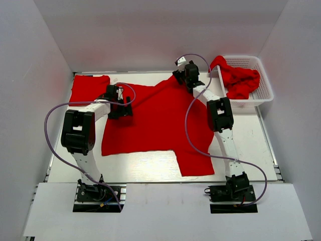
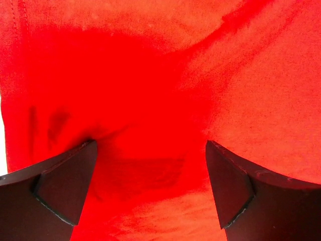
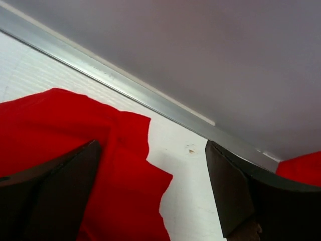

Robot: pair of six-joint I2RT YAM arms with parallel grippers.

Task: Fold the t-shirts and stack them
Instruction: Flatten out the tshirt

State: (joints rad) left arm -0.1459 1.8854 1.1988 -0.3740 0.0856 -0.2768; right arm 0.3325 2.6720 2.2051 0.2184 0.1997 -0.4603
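Note:
The t-shirt's hem [image 1: 105, 136] is slanted and my left gripper is open over flat cloth. The gripper should move back and grab the hem's near corner [image 1: 104, 153] before it folds.
A red t-shirt [image 1: 155, 120] lies spread flat over the middle of the white table. My left gripper [image 1: 122, 103] is open and low over its left part; in the left wrist view the red cloth [image 2: 150, 100] fills the space between both dark fingers [image 2: 65, 186]. My right gripper [image 1: 181, 75] is open at the shirt's far right corner, near the back wall. The right wrist view shows the shirt's wavy edge [image 3: 135, 170] between the fingers [image 3: 235, 191], over bare table. A folded red shirt [image 1: 89, 89] lies at the far left.
A white mesh basket [image 1: 261, 85] at the back right holds more crumpled red shirts [image 1: 239, 80], one hanging over its left rim. A metal rail [image 3: 150, 100] runs along the foot of the back wall. Grey walls close in the left, back and right.

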